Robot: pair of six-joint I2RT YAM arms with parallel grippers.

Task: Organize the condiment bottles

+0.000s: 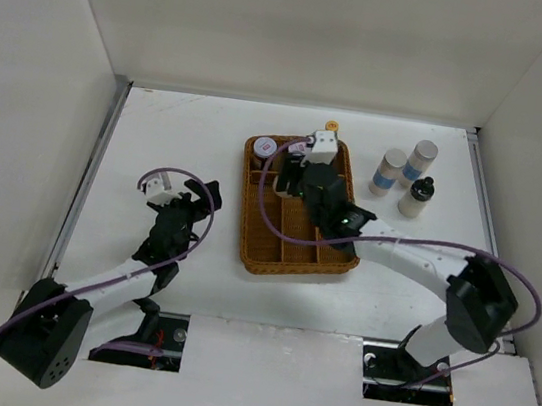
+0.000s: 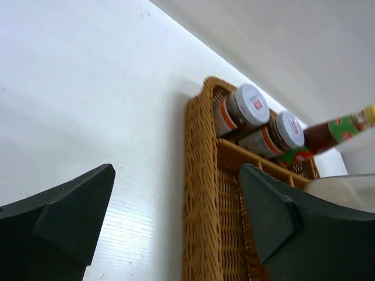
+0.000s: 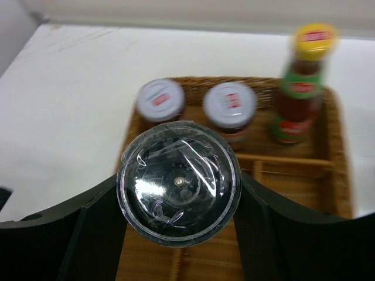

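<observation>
I should keep lowering the dark-capped shaker (image 3: 179, 182) with my right gripper toward the section of the tray (image 1: 261, 208) by the corner jar until it stands inside, because the shaker hangs upright and that section is empty.
My right gripper (image 1: 300, 175) hangs over the brown wicker tray (image 1: 291, 241), shut on a dark-capped shaker (image 3: 179, 182) held above a left middle compartment. At the tray's far end stand two short pale-lidded jars (image 3: 160, 99) (image 3: 229, 104) and the red-brown sauce bottle with yellow cap (image 3: 302, 82). Both jars (image 2: 246, 108) (image 2: 284, 130) and the bottle (image 2: 334, 130) also show in the left wrist view. Two white blue-banded cylinders (image 1: 388, 172) (image 1: 418, 163) and a second dark-capped shaker (image 1: 417, 197) stand on the table right of the tray. My left gripper (image 1: 201, 198) is open and empty, left of the tray.
The tray's woven left rim (image 2: 199, 193) lies just ahead of my left fingers. White walls close the table on the left, back and right. The tray's near compartments (image 1: 318, 242) hold nothing that I can see.
</observation>
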